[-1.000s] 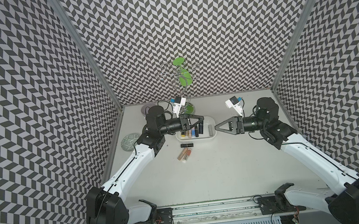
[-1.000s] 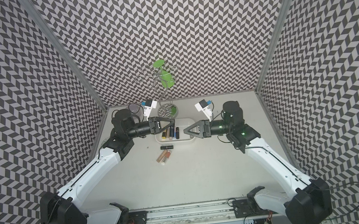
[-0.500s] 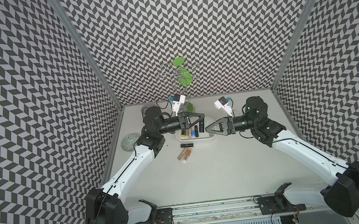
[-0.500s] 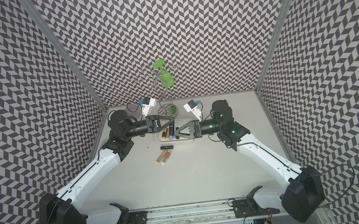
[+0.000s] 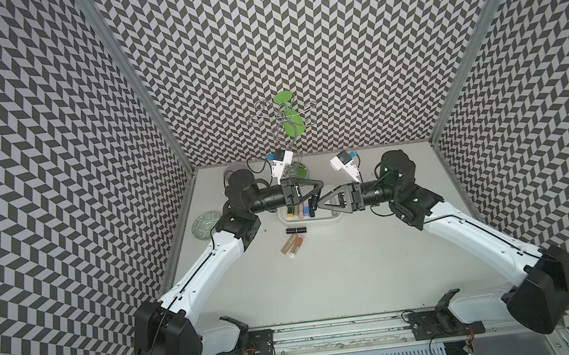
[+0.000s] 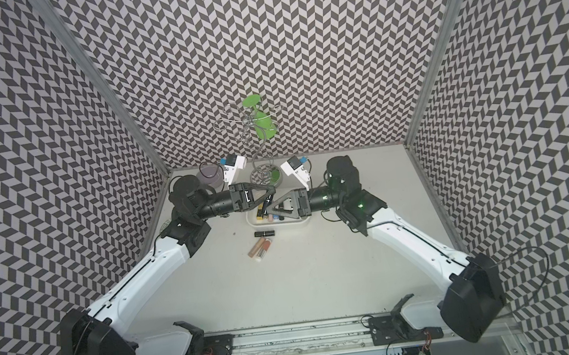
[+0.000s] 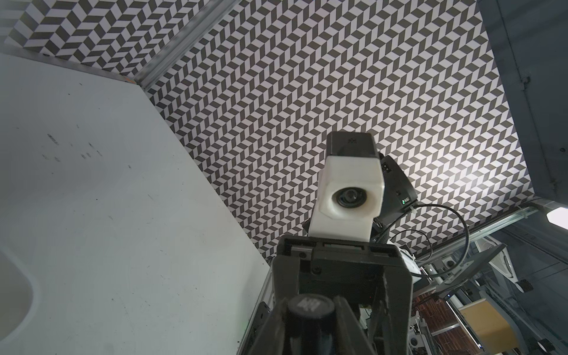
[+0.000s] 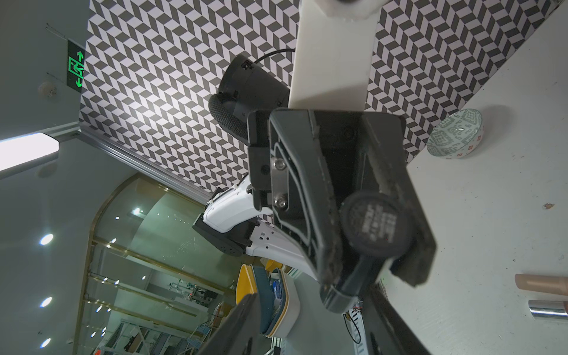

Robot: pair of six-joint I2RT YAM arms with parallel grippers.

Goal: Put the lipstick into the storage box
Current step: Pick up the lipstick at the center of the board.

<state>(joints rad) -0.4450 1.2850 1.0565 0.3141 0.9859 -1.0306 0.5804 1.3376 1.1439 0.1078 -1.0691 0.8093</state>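
Observation:
The storage box's gap (image 5: 324,213) is on the right gripper's side, so the right gripper needs to take the upright black lipstick (image 8: 376,226) from the left gripper and lay it in that gap.
My left gripper (image 5: 317,197) (image 6: 272,197) hangs over the white storage box (image 5: 332,217) (image 6: 302,223), shut on a black lipstick (image 5: 312,207) (image 6: 268,202) that points down into it. In the left wrist view the lipstick's round cap (image 7: 310,306) sits clamped between the fingers (image 7: 349,322). My right gripper (image 5: 321,207) (image 6: 268,210) faces it, open, tips almost at the lipstick. The right wrist view shows the held lipstick (image 8: 373,226) close ahead, its lower end between my spread right fingers (image 8: 242,322). Several lipsticks lie in the box.
A black lipstick (image 5: 296,229) and two beige-pink tubes (image 5: 292,245) lie on the table in front of the box. A green-patterned bowl (image 5: 204,224) sits by the left wall, a lilac bowl (image 6: 208,174) and a wire stand with green leaves (image 5: 286,127) at the back.
My right arm has swung left across the box until its open jaws reach the left gripper. The left gripper has stayed over the box, still holding the black lipstick.

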